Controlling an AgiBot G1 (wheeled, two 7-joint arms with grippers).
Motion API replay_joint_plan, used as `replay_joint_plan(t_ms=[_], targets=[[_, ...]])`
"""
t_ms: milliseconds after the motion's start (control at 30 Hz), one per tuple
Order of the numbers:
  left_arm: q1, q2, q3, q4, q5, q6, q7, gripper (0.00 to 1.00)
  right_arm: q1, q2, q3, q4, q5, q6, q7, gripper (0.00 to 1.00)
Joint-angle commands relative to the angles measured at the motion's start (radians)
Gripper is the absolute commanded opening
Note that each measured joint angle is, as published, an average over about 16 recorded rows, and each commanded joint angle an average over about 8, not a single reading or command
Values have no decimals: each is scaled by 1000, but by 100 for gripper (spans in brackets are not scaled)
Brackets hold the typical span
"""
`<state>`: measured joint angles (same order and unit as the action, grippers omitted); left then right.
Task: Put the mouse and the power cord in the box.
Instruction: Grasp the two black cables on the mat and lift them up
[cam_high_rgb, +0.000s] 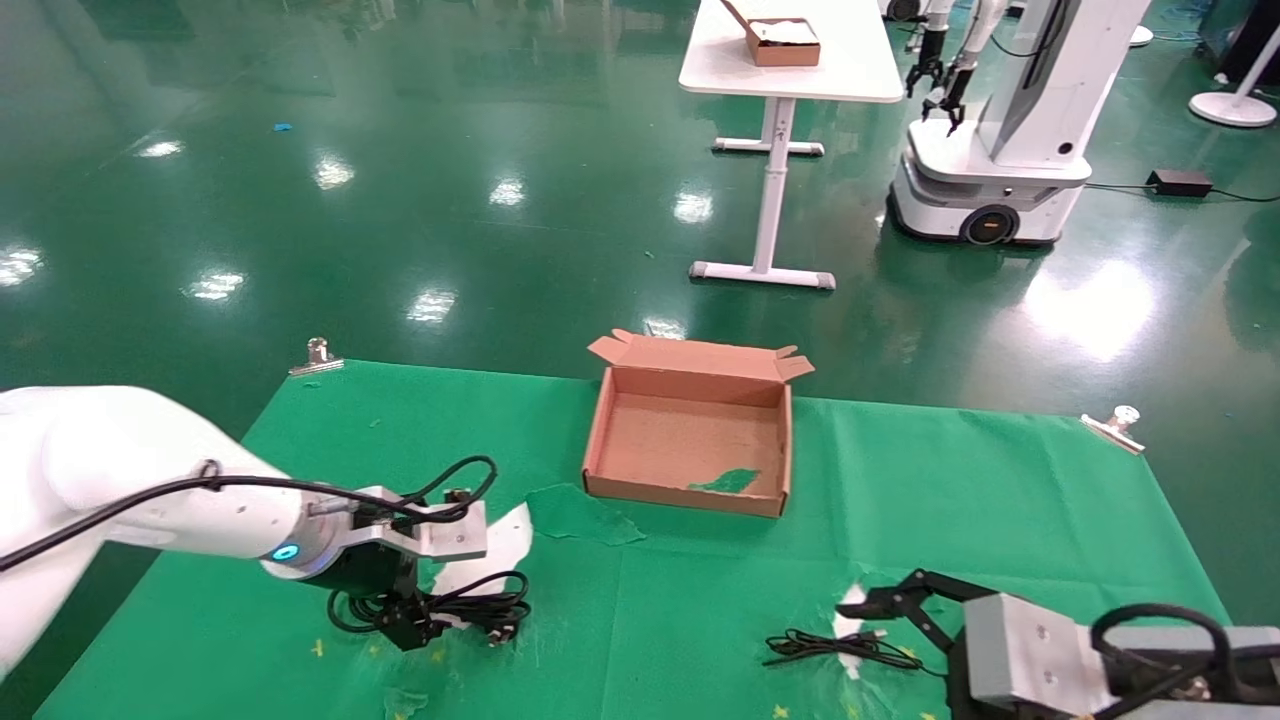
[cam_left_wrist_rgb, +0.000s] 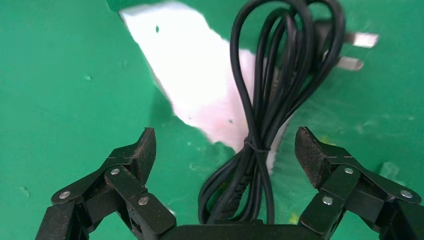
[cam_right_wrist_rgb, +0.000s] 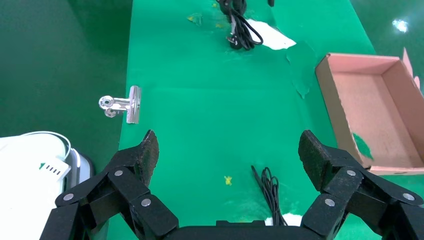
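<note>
The power cord will stay bundled together with its plug when the robot lifts it, because a thin tie holds the loops tight at the middle.
The power cord, a thick black looped bundle tied at the middle, lies on the green cloth at the near left. My left gripper hangs open just above it, one finger on each side, not touching. In the head view the power cord lies beneath the left gripper. The brown cardboard box stands open at the table's middle, with only a green scrap in it. The mouse body is hidden; only its thin black cable shows, lying on the cloth in front of my open right gripper, which holds nothing.
Metal clips pin the cloth at the far corners. The cloth is torn by the cord, showing a white patch. Beyond the table, on the green floor, stand a white desk and another robot.
</note>
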<state>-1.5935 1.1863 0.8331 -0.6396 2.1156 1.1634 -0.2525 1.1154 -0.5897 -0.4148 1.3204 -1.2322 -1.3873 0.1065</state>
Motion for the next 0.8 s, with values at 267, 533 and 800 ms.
replay_joint_plan(t_ms=[267,533,800], targets=[[-24,53,11,118,21,-51,40,100,1,0,-29,5,-89,18,-7,100],[-37,70,8,172,14,-65,72,100,94,-94,-141,-49,-419,72,-7,100],[-47,81,5,208,8,-73,95,100,224,-261,-208,-289,-564,100,-87,100]])
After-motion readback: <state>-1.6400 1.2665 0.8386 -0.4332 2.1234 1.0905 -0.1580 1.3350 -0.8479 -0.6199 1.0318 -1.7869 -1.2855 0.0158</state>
